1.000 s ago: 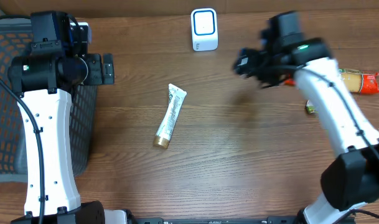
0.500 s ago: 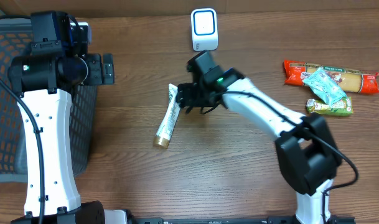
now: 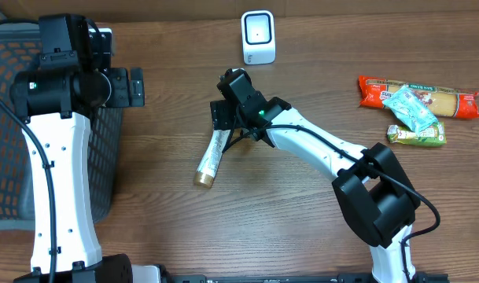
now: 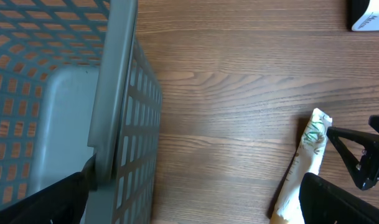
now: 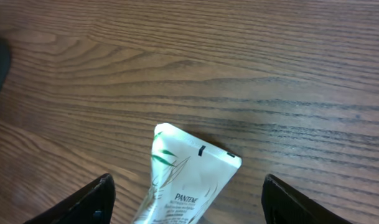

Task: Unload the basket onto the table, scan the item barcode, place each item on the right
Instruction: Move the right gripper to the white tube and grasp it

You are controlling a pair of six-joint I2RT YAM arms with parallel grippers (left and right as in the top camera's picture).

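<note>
The robot's right gripper should flip the tube over by the crimped end before the scan, because the tube lies with its Pantene front up and its barcode out of sight.
A white Pantene tube with a gold cap lies slanted on the wooden table, and I see no barcode on its upper face. My right gripper hangs over the tube's flat crimped end, open. In the right wrist view that crimped end lies between the two dark fingertips, untouched. The white scanner stands at the table's back edge. My left gripper is open and empty beside the basket. In the left wrist view the tube shows at lower right.
A dark mesh basket fills the left side, and its grey rim runs close under the left wrist. Snack packets lie at the far right. Bare wood stretches between the tube and the packets.
The right arm swung from the right side of the table across to the tube, then settled over its crimped end. The left arm has not moved.
</note>
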